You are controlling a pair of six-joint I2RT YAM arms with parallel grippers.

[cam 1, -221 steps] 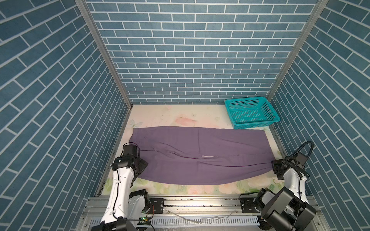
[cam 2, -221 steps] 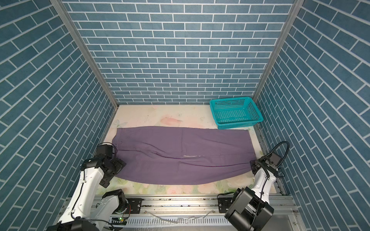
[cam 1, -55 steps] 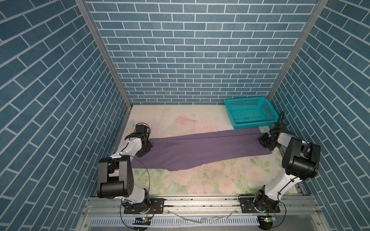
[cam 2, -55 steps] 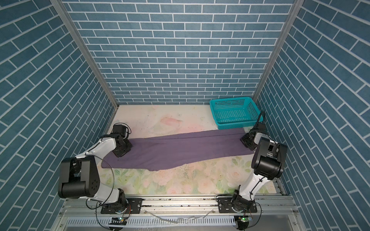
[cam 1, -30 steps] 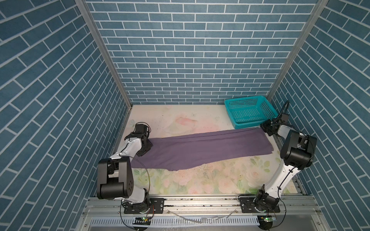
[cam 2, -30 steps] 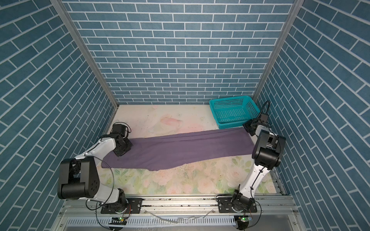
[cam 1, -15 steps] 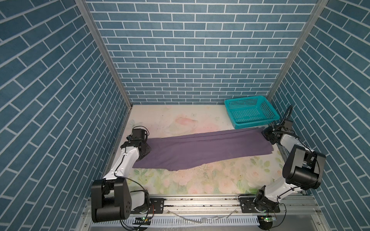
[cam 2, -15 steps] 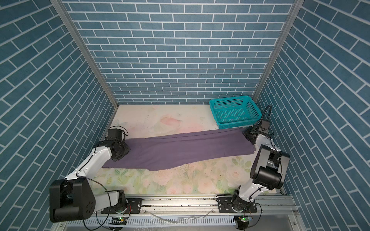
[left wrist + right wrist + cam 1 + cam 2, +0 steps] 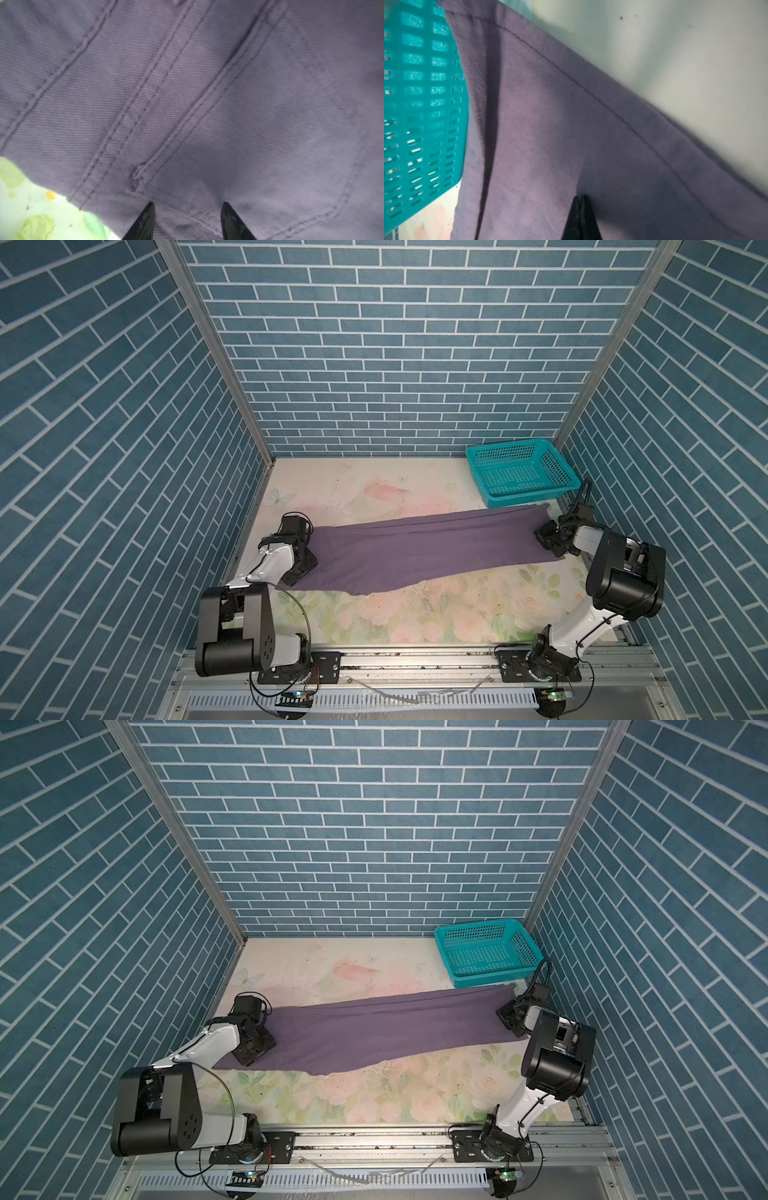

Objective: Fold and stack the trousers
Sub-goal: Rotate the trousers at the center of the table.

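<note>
The far corner of the leg ends [image 9: 546, 507] is right up against the basket, so next my right gripper pulls the hem toward the front, away from the basket, before any folding.
The muted-purple trousers [image 9: 415, 547] [image 9: 386, 1027] lie folded lengthwise in a long band across the floral table, waist end at the left, leg ends at the right beside the basket. My left gripper [image 9: 306, 568] [image 9: 254, 1048] sits low over the waist end. In the left wrist view its jaws [image 9: 188, 205] stand open above the seamed cloth [image 9: 207, 104] with nothing between them. My right gripper [image 9: 545, 537] [image 9: 508, 1021] is at the leg ends. In the right wrist view its tips [image 9: 581, 197] are shut together over the hem cloth [image 9: 550, 124], with no fold visibly pinched.
A teal perforated basket [image 9: 519, 501] [image 9: 486, 978] [image 9: 415, 104] stands at the back right, its front edge touching the trousers' far corner. Brick-patterned walls close in three sides. The floral table [image 9: 415, 614] runs on in front of the cloth.
My left jaws have opened and the left gripper has slid toward the front along the waist end. The right gripper has moved from by the basket down along the leg ends, still shut.
</note>
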